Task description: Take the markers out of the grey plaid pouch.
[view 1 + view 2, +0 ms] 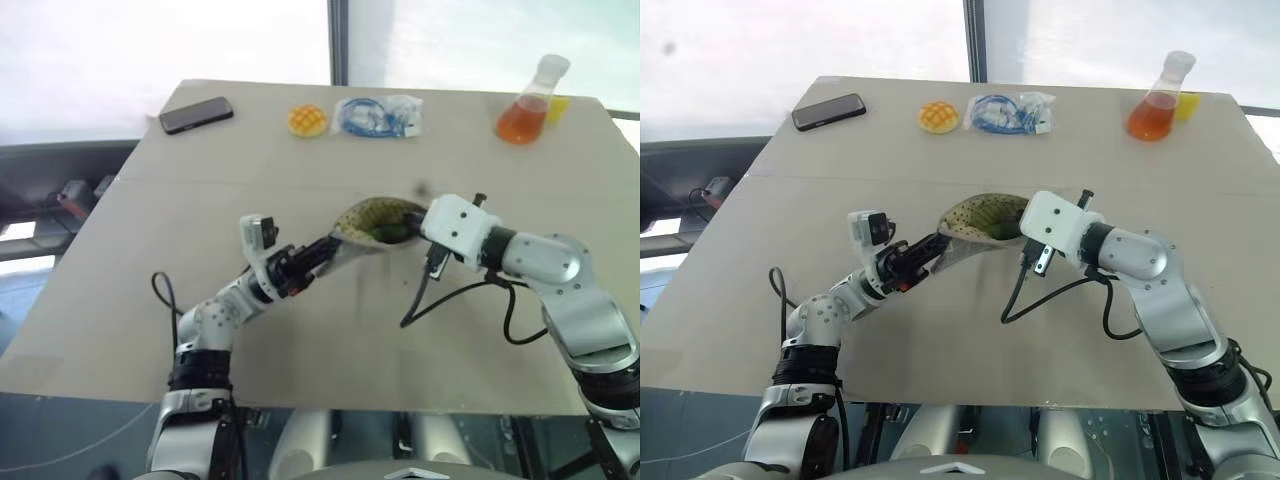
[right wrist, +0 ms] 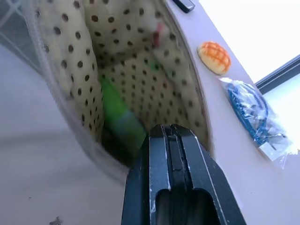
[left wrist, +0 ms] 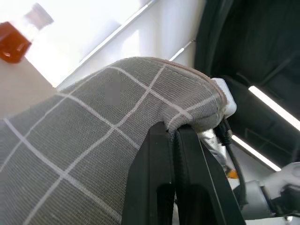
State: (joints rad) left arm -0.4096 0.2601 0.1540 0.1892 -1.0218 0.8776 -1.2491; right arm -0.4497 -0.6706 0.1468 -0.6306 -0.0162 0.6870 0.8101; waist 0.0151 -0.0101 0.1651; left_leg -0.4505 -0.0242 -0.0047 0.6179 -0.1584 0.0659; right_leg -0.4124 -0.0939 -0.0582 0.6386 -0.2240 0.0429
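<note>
The robot's right gripper is closed at the pouch's opening (image 2: 117,171) and the green marker is deeper inside, so the gripper should open its fingers and reach in around the marker (image 2: 117,108).
The grey plaid pouch (image 1: 365,225) hangs above the table's middle, held between both arms, with its mouth gaping toward my right. My left gripper (image 1: 325,250) is shut on the pouch near the rim of its mouth, and the fabric bunches over its fingertips (image 3: 159,136). My right gripper (image 2: 168,129) is shut at the pouch's mouth. Inside, against the yellowish dotted lining, lies a green marker (image 2: 117,112). Its near end runs behind my right fingertips, and I cannot tell whether they pinch it. A reddish marker (image 2: 158,33) shows blurred deeper inside.
Along the table's far edge lie a black phone (image 1: 196,114), a yellow bun-like toy (image 1: 307,120), a blue cable in a clear bag (image 1: 378,116) and a flask of orange liquid (image 1: 524,110). Black cables loop under my right wrist (image 1: 440,295).
</note>
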